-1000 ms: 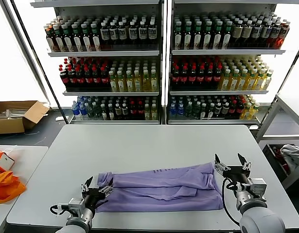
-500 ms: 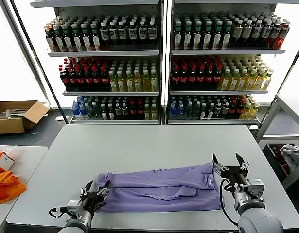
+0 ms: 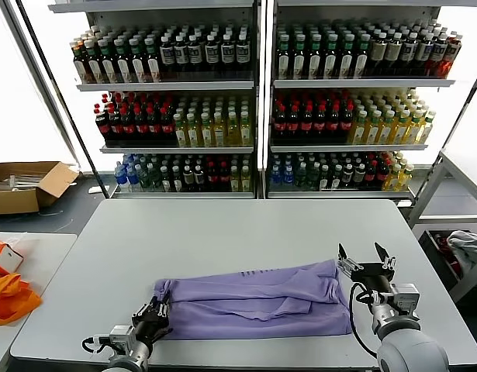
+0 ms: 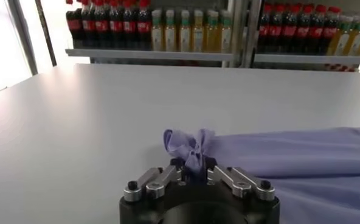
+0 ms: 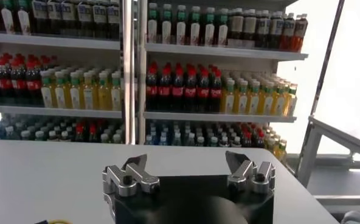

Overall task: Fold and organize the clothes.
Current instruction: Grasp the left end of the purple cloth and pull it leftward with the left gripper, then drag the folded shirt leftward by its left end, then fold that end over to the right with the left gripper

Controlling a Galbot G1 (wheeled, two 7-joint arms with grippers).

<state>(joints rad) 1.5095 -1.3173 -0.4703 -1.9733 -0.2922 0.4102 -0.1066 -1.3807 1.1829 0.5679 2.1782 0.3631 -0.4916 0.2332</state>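
Next, my left gripper pulls the T-shirt toward the orange bag (image 3: 12,299) before folding it in half, because the T-shirt's other end (image 3: 333,302) is over by my right gripper.
The lavender T-shirt (image 3: 254,298) lies folded in a long band across the front of the grey table (image 3: 246,232). A little dark print shows at its far edge. My left gripper (image 3: 153,313) is at the shirt's left end, low near the table's front edge. In the left wrist view the left gripper (image 4: 194,165) is shut on a bunched corner of the T-shirt (image 4: 189,143). My right gripper (image 3: 365,257) is open and empty, just right of the shirt's right end. In the right wrist view the right gripper (image 5: 188,164) holds nothing and the shirt is out of view.
Shelves of bottles (image 3: 254,108) stand behind the table. An orange bag (image 3: 9,294) lies on a side table at the left. A cardboard box (image 3: 25,182) sits on the floor at the left. A whitish-grey cloth bundle (image 3: 467,248) lies at the right.
My left gripper has moved down to the shirt corner and closed on it. The right gripper has shifted slightly left toward the shirt's end and stays open.
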